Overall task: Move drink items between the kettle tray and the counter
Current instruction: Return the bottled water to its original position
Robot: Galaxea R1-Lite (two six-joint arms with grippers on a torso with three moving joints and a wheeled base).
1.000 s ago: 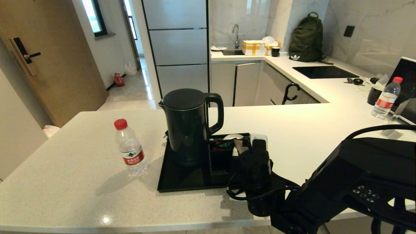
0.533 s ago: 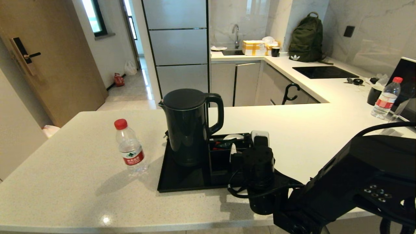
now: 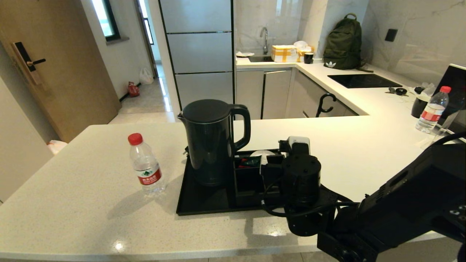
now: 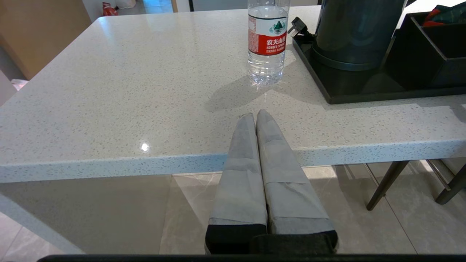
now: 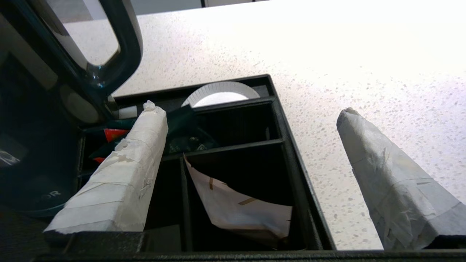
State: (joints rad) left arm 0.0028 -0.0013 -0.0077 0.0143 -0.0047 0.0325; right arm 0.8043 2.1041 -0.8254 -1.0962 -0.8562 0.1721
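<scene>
The beige sachet (image 5: 242, 203) is in its compartment and clear of my open fingers, so my right gripper keeps moving back over the counter (image 3: 362, 153) until it is clear of the tray.
The water bottle (image 3: 145, 169) with its red cap stands upright on the counter (image 3: 91, 218), left of the kettle tray (image 3: 204, 205); it also shows as the bottle (image 4: 267, 40) in the left wrist view. My right gripper (image 5: 251, 112) hovers open over the black four-compartment box (image 5: 291, 145) on the tray, holding nothing. The beige sachet (image 5: 236, 211) leans inside the box's near right compartment, below the gripper. In the head view the right gripper (image 3: 271, 160) covers that compartment. My left gripper (image 4: 255, 116) is shut and empty at the counter's front edge, short of the bottle.
The tall black kettle (image 3: 213, 140) stands on the tray's left half, close to my right gripper. Red and green packets (image 3: 247, 162) and a white round lid (image 5: 222, 94) fill the box's far compartments. A second bottle (image 3: 433, 109) and a dark screen (image 3: 455, 87) stand far right.
My right wrist has risen and shifted a little to the right above the box. The bottle on the counter and the kettle have not moved.
</scene>
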